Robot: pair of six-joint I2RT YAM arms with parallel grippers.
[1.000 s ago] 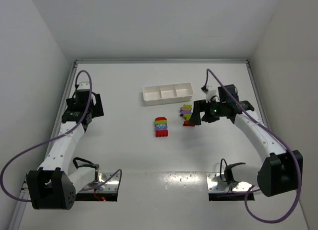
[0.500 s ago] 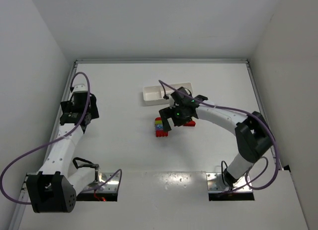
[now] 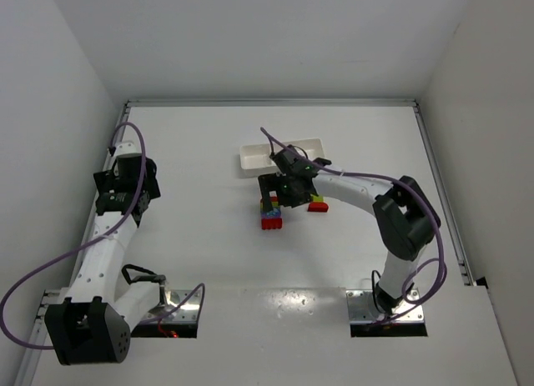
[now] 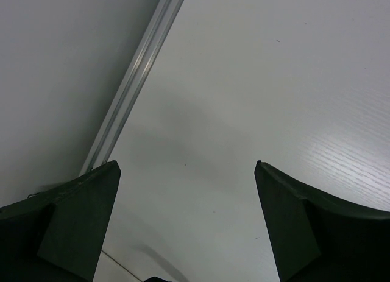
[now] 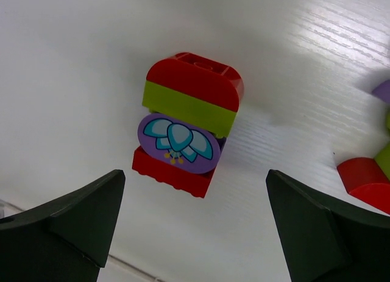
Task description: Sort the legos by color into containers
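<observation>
The purple oval's ends (image 5: 212, 153) face the open fingers of my right gripper, clear of the second clump. I should go on down until the fingers are on either side of the oval (image 3: 273, 213), then close them.
A stacked clump of legos (image 5: 186, 130), red, yellow-green, a purple oval with a flower print and a red base, lies on the white table. My right gripper (image 5: 194, 172) hovers open just above it, one finger on each side and neither touching. From the top view the right gripper (image 3: 279, 192) covers the upper part of that clump (image 3: 271, 221). A second clump (image 3: 317, 205) lies just to its right, and its red piece (image 5: 364, 181) shows at the wrist view's edge. The white tray (image 3: 250, 160) stands behind, partly hidden by the arm. My left gripper (image 4: 187, 163) is open over bare table, far left (image 3: 125, 194).
A metal rail (image 4: 137, 75) runs along the table's left edge close to the left gripper, with the grey wall behind it. Purple cables loop from both arms. The arm bases sit on metal plates (image 3: 385, 307) at the near edge.
The right arm has swung left from beside the second clump to over the red-based clump, and its jaws have spread a little wider. The left gripper has drifted slightly left.
</observation>
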